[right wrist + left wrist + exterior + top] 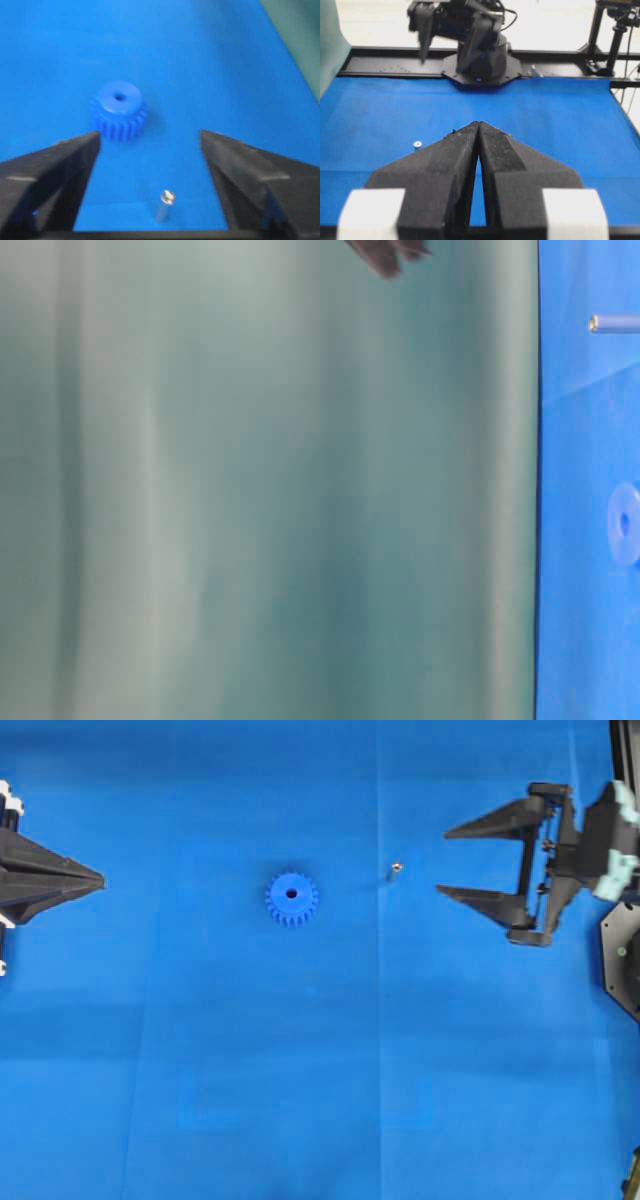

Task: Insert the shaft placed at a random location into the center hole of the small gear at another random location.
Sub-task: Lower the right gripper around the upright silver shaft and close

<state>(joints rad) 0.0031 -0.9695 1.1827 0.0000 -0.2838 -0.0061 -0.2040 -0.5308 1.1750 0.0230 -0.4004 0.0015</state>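
Observation:
The shaft is short next to the thick small gear, so the shaft will go down to its silver tip when I push it in.
The small gear, bright blue with a dark center hole, lies flat on the blue mat near the middle. The shaft, a tiny silver pin, stands upright to the gear's right. My right gripper is open, just right of the shaft. In the right wrist view the shaft shows between the spread fingers of the right gripper, touching neither, with the gear and its center hole beyond. My left gripper is shut and empty at the left edge. In the left wrist view, its fingers hide the gear.
The blue mat covers the table. The right arm's base stands at the mat's far end in the left wrist view. A green backdrop fills most of the table-level view, where the shaft and gear show at the right edge.

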